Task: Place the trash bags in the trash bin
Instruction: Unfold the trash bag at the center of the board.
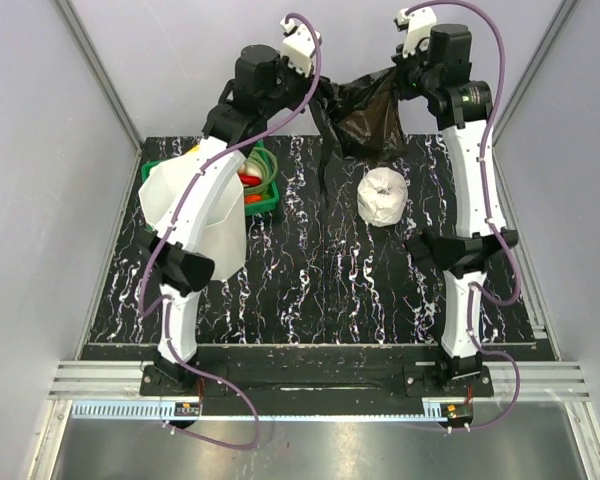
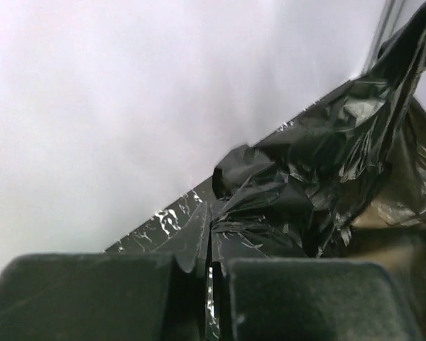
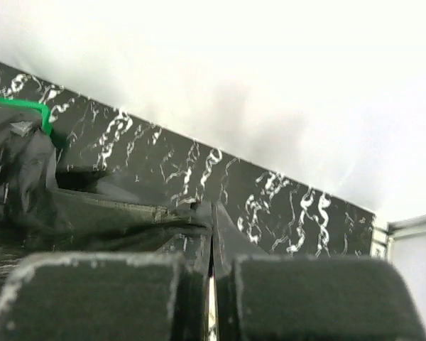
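Note:
I should use both grippers to swing the bag down over the white roll (image 1: pixel 382 197) and high up to shake it open, because the trash bag hangs crumpled (image 2: pixel 270 190) near my left gripper.
A glossy black trash bag (image 1: pixel 365 115) hangs in the air at the far side of the table, stretched between both grippers. My left gripper (image 1: pixel 306 82) is shut on its left edge, and the crumpled film (image 2: pixel 305 192) runs off to the right in the left wrist view. My right gripper (image 1: pixel 398 80) is shut on its right edge; the film (image 3: pixel 71 213) runs off to the left in the right wrist view. The white translucent trash bin (image 1: pixel 195 215) stands at the left of the table, partly behind my left arm.
A green basket (image 1: pixel 263 190) of toy vegetables sits just behind and right of the bin. A white rounded roll of plastic (image 1: pixel 383 195) lies on the black marbled table (image 1: pixel 320 290) below the bag. Grey walls enclose the table.

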